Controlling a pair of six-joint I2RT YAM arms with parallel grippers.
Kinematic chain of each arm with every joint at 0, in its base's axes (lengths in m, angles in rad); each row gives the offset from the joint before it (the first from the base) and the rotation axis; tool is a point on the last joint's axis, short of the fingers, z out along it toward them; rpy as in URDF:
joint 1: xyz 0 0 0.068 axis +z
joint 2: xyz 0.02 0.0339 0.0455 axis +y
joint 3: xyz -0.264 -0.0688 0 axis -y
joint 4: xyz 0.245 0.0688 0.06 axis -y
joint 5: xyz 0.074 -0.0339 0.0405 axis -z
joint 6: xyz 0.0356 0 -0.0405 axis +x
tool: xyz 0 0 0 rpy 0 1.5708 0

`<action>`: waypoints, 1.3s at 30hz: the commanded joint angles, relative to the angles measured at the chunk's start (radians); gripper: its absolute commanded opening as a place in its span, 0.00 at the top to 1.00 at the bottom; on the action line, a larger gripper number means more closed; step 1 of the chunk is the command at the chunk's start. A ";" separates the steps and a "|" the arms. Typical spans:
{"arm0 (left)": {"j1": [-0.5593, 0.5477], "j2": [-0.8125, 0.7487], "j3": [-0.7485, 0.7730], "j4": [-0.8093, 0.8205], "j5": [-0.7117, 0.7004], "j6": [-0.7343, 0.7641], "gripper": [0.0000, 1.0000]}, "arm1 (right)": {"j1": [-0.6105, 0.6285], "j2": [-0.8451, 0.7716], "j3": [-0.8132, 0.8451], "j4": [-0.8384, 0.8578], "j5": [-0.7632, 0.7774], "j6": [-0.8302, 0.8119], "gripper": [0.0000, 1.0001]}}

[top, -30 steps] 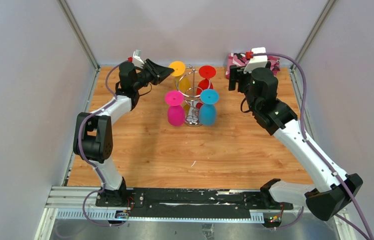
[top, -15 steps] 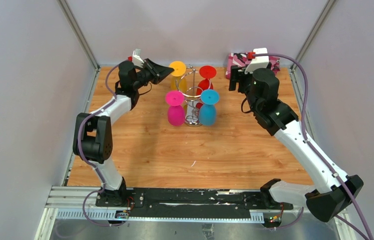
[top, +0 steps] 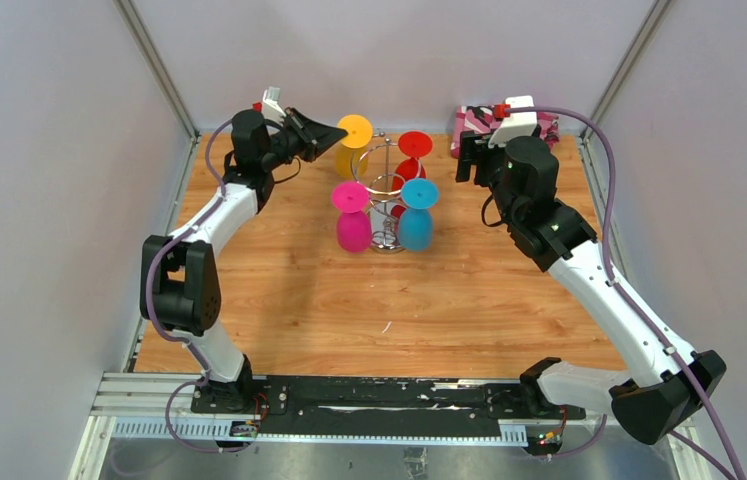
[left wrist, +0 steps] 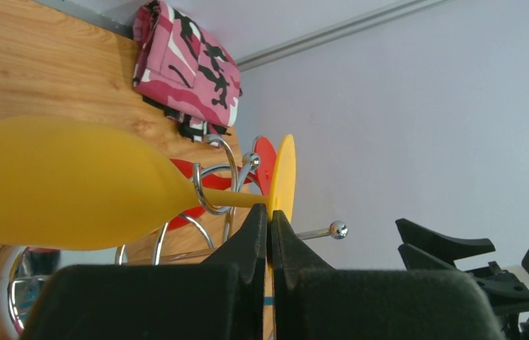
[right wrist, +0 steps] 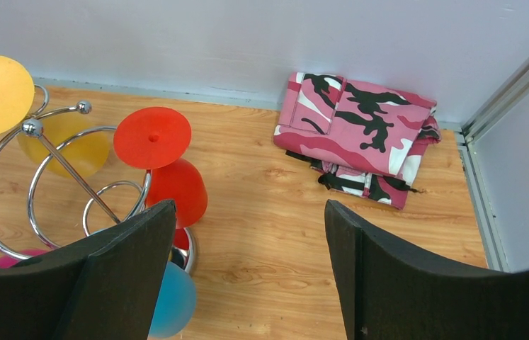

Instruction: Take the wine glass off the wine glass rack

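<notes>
The yellow glass is hanging bowl down with its stem in the hook point(left wrist: 216, 196), so my left gripper should lift the glass clear and then turn its bowl point(left wrist: 81, 184) toward my right gripper.
The chrome wine glass rack point(top: 385, 192) stands at the back middle of the table with yellow, red, pink and blue glasses hanging upside down. My left gripper point(top: 335, 135) is shut on the edge of the yellow wine glass's round foot point(top: 355, 130). In the left wrist view the gripper point(left wrist: 270, 218) pinches that foot, and the yellow glass point(left wrist: 70, 184) has its stem still in a rack hook point(left wrist: 208, 197). My right gripper point(top: 469, 155) is open and empty to the right of the rack; in its wrist view it point(right wrist: 247, 269) hovers above bare table, with the rack point(right wrist: 56, 163) at left.
The red glass point(top: 412, 148), the pink glass point(top: 351, 226) and the blue glass point(top: 415, 226) hang on the rack. A folded pink camouflage cloth point(top: 549, 125) lies at the back right corner. Grey walls close in the table on three sides.
My left gripper has moved slightly up and back with the yellow glass's foot in it, so the foot sits a little higher. The right arm has barely moved.
</notes>
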 commanded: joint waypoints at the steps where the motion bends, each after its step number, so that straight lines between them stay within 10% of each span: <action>1: 0.000 -0.001 0.042 -0.038 0.016 0.013 1.00 | -0.016 -0.015 -0.010 0.018 -0.009 0.018 0.19; 23: 0.049 0.130 0.247 -0.119 -0.036 0.080 1.00 | -0.024 -0.010 -0.019 0.018 -0.015 0.025 0.19; 39: 0.024 -0.197 0.218 -0.170 -0.101 0.346 1.00 | -0.091 0.037 -0.027 0.023 -0.082 0.049 0.18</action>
